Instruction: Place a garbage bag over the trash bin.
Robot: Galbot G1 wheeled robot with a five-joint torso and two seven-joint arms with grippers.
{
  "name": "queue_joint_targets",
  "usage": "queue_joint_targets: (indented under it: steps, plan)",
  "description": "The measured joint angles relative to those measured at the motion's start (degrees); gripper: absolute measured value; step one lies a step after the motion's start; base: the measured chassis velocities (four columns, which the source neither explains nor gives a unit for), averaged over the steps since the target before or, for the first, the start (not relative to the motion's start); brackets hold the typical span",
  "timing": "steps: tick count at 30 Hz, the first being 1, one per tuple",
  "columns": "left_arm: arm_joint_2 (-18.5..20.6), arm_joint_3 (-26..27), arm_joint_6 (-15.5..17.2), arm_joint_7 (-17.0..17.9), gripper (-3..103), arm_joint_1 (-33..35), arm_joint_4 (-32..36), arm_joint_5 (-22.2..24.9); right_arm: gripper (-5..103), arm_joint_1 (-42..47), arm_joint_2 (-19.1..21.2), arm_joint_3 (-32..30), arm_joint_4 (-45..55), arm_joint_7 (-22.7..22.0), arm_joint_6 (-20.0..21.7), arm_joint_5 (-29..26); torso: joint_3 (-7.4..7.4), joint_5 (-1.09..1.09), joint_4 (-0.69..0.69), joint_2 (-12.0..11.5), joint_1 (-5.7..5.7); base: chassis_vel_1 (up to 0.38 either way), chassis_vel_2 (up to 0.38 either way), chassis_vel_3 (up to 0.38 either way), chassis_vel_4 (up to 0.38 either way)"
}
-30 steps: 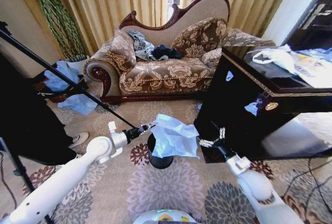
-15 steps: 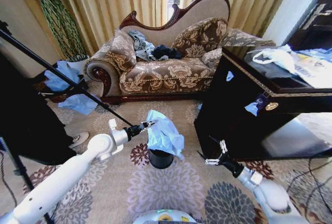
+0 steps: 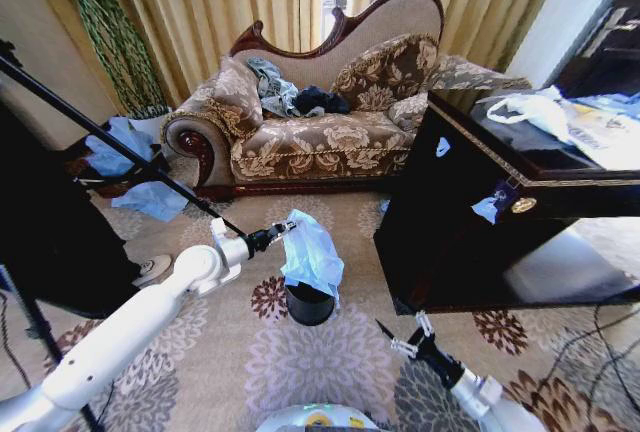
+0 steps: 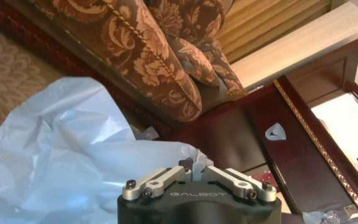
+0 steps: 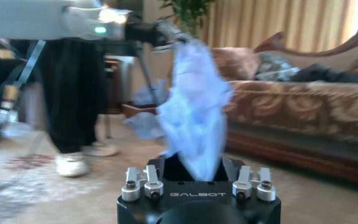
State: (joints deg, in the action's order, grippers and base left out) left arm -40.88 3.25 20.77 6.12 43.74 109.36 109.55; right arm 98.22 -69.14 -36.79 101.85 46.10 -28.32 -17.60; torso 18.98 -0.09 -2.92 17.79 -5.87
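The garbage bag point(image 3: 312, 254) hangs down in limp, bunched folds point(image 3: 307, 237), so the bag's opening will widen into an open pouch when the robot's right gripper pulls.
The pale blue garbage bag point(image 3: 312, 252) hangs bunched from one upper corner, which my left gripper point(image 3: 287, 226) is shut on. Its lower end drapes onto the rim of the black trash bin point(image 3: 308, 305), which stands on the carpet just below. In the left wrist view the shut fingers point(image 4: 185, 170) pinch the garbage bag point(image 4: 73, 154). My right gripper point(image 3: 404, 335) is open and holds nothing, low and to the right of the bin, apart from the bag. From the right wrist, the garbage bag point(image 5: 195, 102) hangs from the left gripper point(image 5: 173, 37) over the trash bin point(image 5: 166, 167).
A dark wooden cabinet point(image 3: 470, 242) stands close on the bin's right. The patterned sofa point(image 3: 310, 132) is behind it. A black tripod leg point(image 3: 120, 147) slants across the left, beside a person's shoe point(image 3: 152, 269) and darker blue sheets point(image 3: 150, 200). Open carpet lies in front of the bin.
My right gripper let go of the bag and drew back and down toward me. The bag, stretched wide between both grippers before, has collapsed and hangs from the left gripper alone.
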Motion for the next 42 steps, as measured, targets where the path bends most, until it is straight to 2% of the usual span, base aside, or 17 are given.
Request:
queue_joint_targets:
  steps: [3, 4, 6, 7, 8, 10, 13, 16, 19, 20, 22, 24, 25, 28, 32, 39, 42]
  plan:
    - [-0.52, -0.82, -0.01, 0.58, 0, -1.09, -0.21, 0.4, 49, -0.48, -1.44, 3.92, -0.82, 2.34, -1.26, 1.3, 0.0, -0.01, 0.0, 0.0, 0.0, 0.0, 0.0, 0.0, 0.0]
    - [-0.52, -0.82, -0.01, 0.58, 0, -1.09, -0.21, 0.4, 49, -0.48, -1.44, 3.92, -0.82, 2.34, -1.26, 1.3, 0.0, -0.01, 0.0, 0.0, 0.0, 0.0, 0.0, 0.0, 0.0]
    - [-0.65, -1.23, -0.01, 1.02, 0, -1.42, -0.09, 0.71, 60, -1.97, -2.18, 7.5, -0.54, 1.16, -1.18, 2.93, 0.0, -0.02, 0.0, 0.0, 0.0, 0.0, 0.0, 0.0, 0.0]
    - [-0.65, -1.34, -0.02, 1.18, 0, -1.51, 0.07, 0.84, 60, -2.69, -2.44, 8.6, -0.48, 0.52, -1.11, 3.54, 0.0, -0.02, 0.01, 0.0, 0.0, 0.0, 0.0, 0.0, 0.0]
    - [-0.59, -1.59, -0.05, 1.62, 0, -1.84, 0.47, 1.19, 70, -4.49, -3.03, 11.02, -0.37, -0.79, -0.88, 4.58, 0.0, -0.01, 0.01, 0.0, 0.0, 0.0, 0.0, 0.0, 0.0]
    - [-0.42, -1.86, -0.07, 1.94, 0, -2.27, 0.76, 1.54, 70, -5.83, -3.4, 13.12, -0.12, -2.17, -0.35, 5.12, 0.01, -0.02, 0.02, 0.0, 0.0, 0.0, 0.0, 0.0, 0.0]
    - [0.13, -2.64, -0.14, 2.33, 0, -3.52, 1.08, 2.15, 82, -8.31, -3.99, 16.91, 0.37, -5.37, 0.73, 6.09, 0.01, 0.0, 0.01, 0.0, -0.01, 0.0, 0.0, 0.0, 0.0]
    - [0.75, -3.45, -0.21, 2.67, 0, -4.93, 1.41, 3.07, 87, -11.18, -4.76, 19.35, 0.66, -8.53, 1.77, 7.5, 0.0, -0.01, 0.01, 0.0, 0.0, 0.0, 0.0, 0.0, 0.0]
    - [1.48, -4.31, -0.26, 3.98, 0, -7.72, 2.58, 5.68, 76, -17.03, -5.92, 22.93, -0.21, -14.99, 3.52, 8.81, 0.01, -0.01, 0.02, 0.0, -0.01, 0.0, 0.0, 0.0, 0.0]
    - [1.67, -4.48, -0.25, 4.15, 0, -8.18, 2.82, 6.17, 70, -18.05, -6.04, 23.3, -0.5, -16.1, 3.9, 8.99, 0.01, -0.01, 0.01, 0.0, -0.01, 0.0, 0.0, 0.0, 0.0]
    - [2.02, -4.73, -0.24, 4.3, 0, -8.75, 3.17, 6.78, 70, -19.63, -6.18, 23.59, -0.97, -17.42, 4.44, 9.24, 0.01, 0.0, 0.01, 0.0, -0.01, 0.0, 0.0, 0.0, 0.0]
    - [3.08, -5.25, -0.01, 4.34, 0, -9.67, 3.73, 7.81, 59, -23.27, -6.24, 23.46, -1.64, -19.73, 5.55, 10.15, 0.01, 0.01, 0.01, 0.0, 0.0, 0.0, 0.0, 0.0, 0.0]
    - [3.08, -5.25, -0.01, 4.34, 0, -9.67, 3.73, 7.81, 59, -23.27, -6.24, 23.46, -1.64, -19.73, 5.55, 10.15, 0.01, 0.01, 0.01, 0.0, 0.0, 0.0, 0.0, 0.0, 0.0]
    - [4.48, -5.41, 0.54, 3.9, 0, -9.89, 4.02, 8.0, 46, -26.66, -4.38, 23.17, -0.76, -23.09, 7.61, 10.47, 0.01, -0.02, 0.02, -0.01, -0.01, 0.0, 0.0, 0.0, 0.0]
    - [5.27, -5.32, 0.93, 3.18, 0, -9.79, 4.15, 7.87, 43, -27.99, -2.28, 22.77, 1.0, -23.94, 9.1, 9.58, 0.01, -0.01, 0.01, 0.0, -0.01, 0.0, 0.0, 0.0, 0.0]
    - [5.99, -5.61, 1.64, 1.94, 0, -10.32, 4.41, 7.27, 47, -28.58, 1.08, 23.33, 4.29, -24.19, 10.42, 8.27, 0.01, 0.0, 0.01, -0.01, -0.01, 0.0, 0.0, 0.0, 0.0]
    - [6.48, -6.06, 2.11, 0.79, 0, -10.31, 4.59, 5.35, 49, -28.6, 3.48, 23.87, 6.39, -24.34, 11.04, 7.29, 0.01, 0.01, 0.01, -0.01, 0.0, 0.0, 0.0, 0.0, 0.0]
